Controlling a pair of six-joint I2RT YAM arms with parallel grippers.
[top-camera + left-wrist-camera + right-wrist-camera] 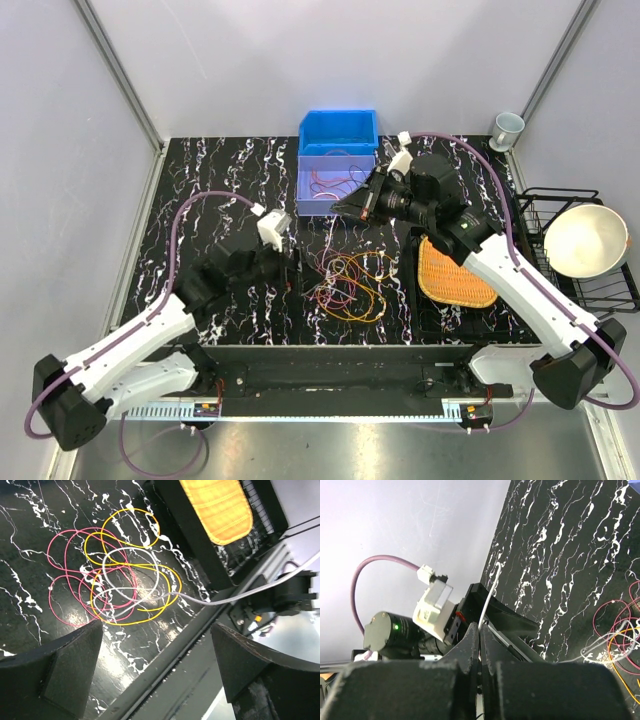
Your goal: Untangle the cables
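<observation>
I should lift more with my right gripper first, because the white cable's loops [156,569] are still on top of the yellow cable. My left gripper should take the white cable's raised part [265,586] after that.
A tangle of thin cables [350,285] in red, yellow and orange lies on the black marbled table [220,190], in front of the arms. In the left wrist view the cables show as pink and yellow loops [112,580], with a white cable [225,599] running out of them to the right. My left gripper [296,272] is open and empty just left of the pile; its fingers [60,670] stand wide apart. My right gripper [342,208] is raised behind the pile, next to the lavender bin. Its jaws [480,630] are shut on the white cable [490,592].
A lavender bin [335,185] holding a few cables stands at the back, with a blue bin [338,130] behind it. An orange woven mat [453,272] lies on a black tray to the right. A dish rack with a bowl [585,240] and a cup [507,130] stand far right.
</observation>
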